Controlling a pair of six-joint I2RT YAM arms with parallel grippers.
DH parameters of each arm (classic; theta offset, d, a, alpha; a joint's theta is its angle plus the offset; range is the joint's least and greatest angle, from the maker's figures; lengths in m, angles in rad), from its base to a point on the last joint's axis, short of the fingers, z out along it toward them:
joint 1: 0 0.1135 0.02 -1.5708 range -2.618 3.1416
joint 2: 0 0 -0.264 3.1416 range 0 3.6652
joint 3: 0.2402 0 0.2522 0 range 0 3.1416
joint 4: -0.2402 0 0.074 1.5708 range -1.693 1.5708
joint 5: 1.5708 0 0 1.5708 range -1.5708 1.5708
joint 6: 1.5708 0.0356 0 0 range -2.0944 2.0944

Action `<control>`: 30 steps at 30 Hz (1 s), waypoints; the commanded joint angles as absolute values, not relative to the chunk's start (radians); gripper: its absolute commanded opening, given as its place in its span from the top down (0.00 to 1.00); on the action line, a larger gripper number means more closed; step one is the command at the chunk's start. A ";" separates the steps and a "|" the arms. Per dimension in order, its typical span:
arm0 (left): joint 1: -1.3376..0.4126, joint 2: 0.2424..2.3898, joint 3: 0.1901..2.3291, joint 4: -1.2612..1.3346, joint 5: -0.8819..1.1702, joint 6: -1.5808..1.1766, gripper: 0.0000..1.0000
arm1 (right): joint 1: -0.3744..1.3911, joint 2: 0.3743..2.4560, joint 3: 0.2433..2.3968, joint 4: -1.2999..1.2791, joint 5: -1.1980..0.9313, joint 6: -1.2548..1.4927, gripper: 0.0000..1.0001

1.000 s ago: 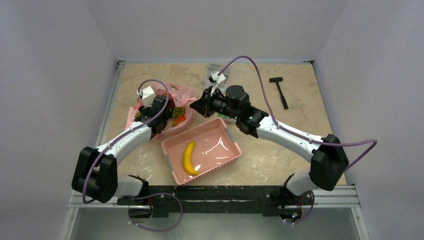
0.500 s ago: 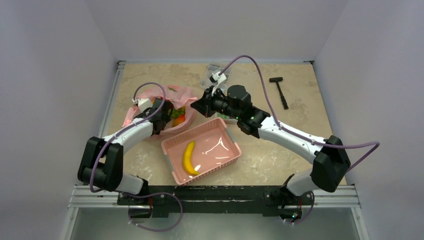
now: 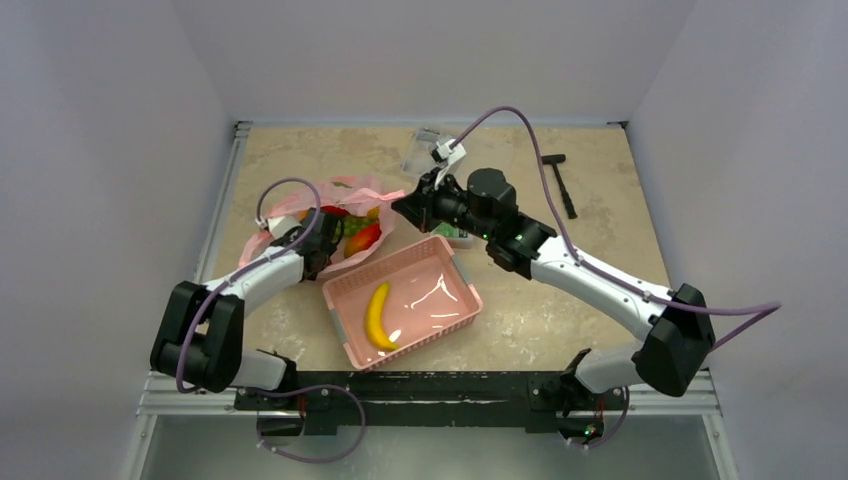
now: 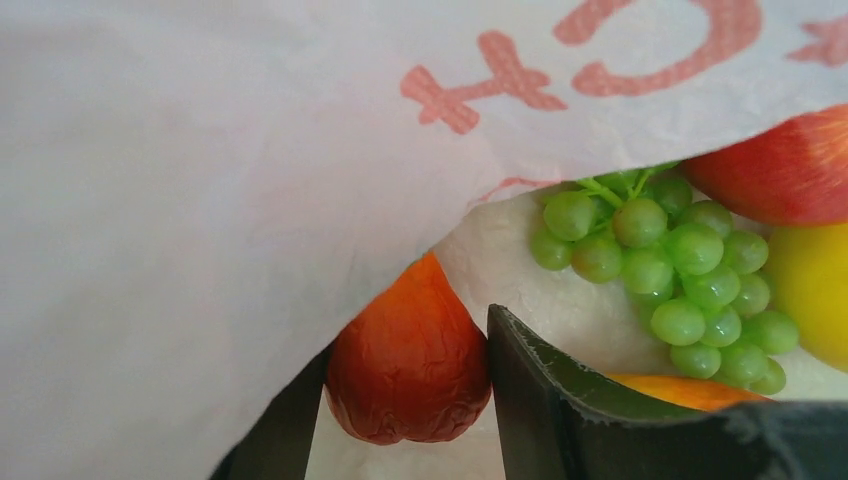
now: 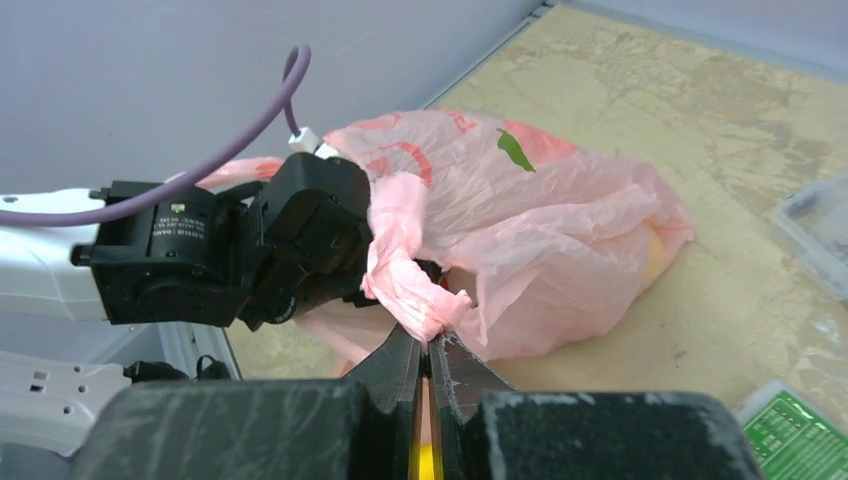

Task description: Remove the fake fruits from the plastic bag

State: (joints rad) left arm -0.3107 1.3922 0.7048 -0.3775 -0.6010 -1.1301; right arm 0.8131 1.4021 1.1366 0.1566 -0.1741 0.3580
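Observation:
The plastic bag's edge (image 4: 382, 294) is on top of the orange-red fruit next to the finger. Next, my left gripper opens and grabs the fruit (image 4: 410, 372) clear of the bag.
The pink plastic bag (image 3: 375, 190) lies at the left rear with fake fruits showing in its mouth. My right gripper (image 3: 402, 203) is shut on a bunched edge of the bag (image 5: 415, 285) and holds it up. My left gripper (image 3: 333, 232) is inside the bag. In the left wrist view its jaws (image 4: 408, 338) press both sides of a wrinkled orange-red fruit (image 4: 408, 365). Beside it lie green grapes (image 4: 665, 275), a red apple (image 4: 780, 170), a yellow fruit (image 4: 812, 285) and an orange piece (image 4: 680, 388). A yellow banana (image 3: 377, 315) lies in the pink basket (image 3: 455, 300).
The rigid pink basket stands just in front of the bag, between the arms. A black hammer (image 3: 560, 185) lies at the right rear. A clear plastic box (image 3: 425, 150) is at the rear centre and a green board (image 5: 800, 430) lies under my right arm.
My right gripper has pulled the bag's edge up and to the right, spreading the mouth wider. My left gripper has dropped lower and further into the bag.

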 commanded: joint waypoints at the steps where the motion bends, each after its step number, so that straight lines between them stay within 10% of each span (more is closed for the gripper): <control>1: -0.341 1.420 0.729 -0.409 -0.610 -1.235 0.40 | 0.779 1.324 1.163 0.157 -0.126 0.331 1.00; 10: -0.364 1.469 0.793 -0.494 -0.627 -1.256 0.20 | 0.753 1.375 1.205 0.159 -0.182 0.349 1.00; 22: -0.350 1.369 0.669 -0.268 -0.598 -1.071 0.72 | 0.753 1.337 1.190 0.145 -0.186 0.352 1.00; 30: -0.350 1.225 0.686 -0.263 -0.566 -0.917 0.83 | 0.752 1.330 1.174 0.139 -0.184 0.339 1.00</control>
State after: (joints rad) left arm -0.3546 1.3254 0.6724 -0.3073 -0.5812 -1.0340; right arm 0.7563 1.3659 1.1633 0.1226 -0.1757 0.3466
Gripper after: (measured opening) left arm 0.582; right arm 0.004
